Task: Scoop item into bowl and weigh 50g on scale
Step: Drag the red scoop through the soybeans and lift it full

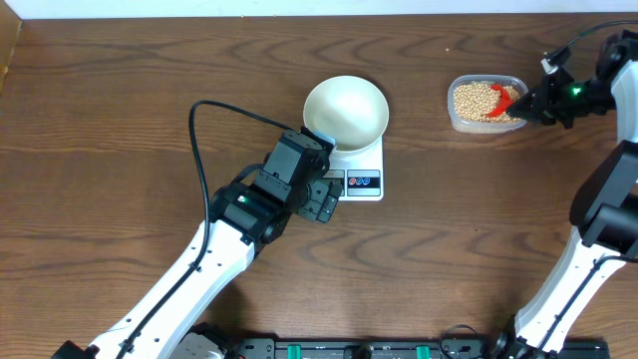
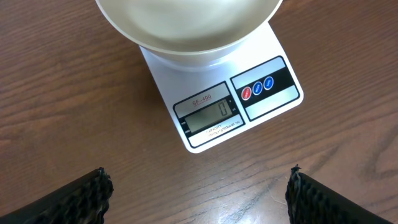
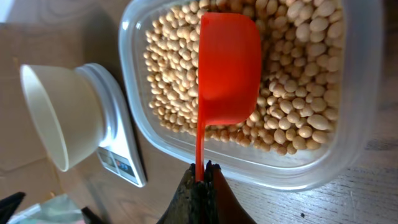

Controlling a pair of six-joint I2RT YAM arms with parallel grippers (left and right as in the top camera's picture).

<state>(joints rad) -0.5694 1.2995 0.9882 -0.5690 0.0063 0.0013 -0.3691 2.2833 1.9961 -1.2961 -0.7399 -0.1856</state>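
The red scoop's cup is standing on its edge in the tan beans. My right gripper should therefore sweep through the beans and make the cup level before it lifts the cup.
The white bowl stands empty on the white scale; in the left wrist view the bowl sits above the scale's display, which reads 0. My left gripper is open just in front of the scale, its fingertips wide apart over bare wood. The tan beans fill a clear plastic tub at the right. My right gripper is shut on the handle of a red scoop, whose cup is tipped on its side at the beans.
The wooden table top spans the view. The left arm's black cable arches over the table left of the scale. The right arm's base stands at the lower right.
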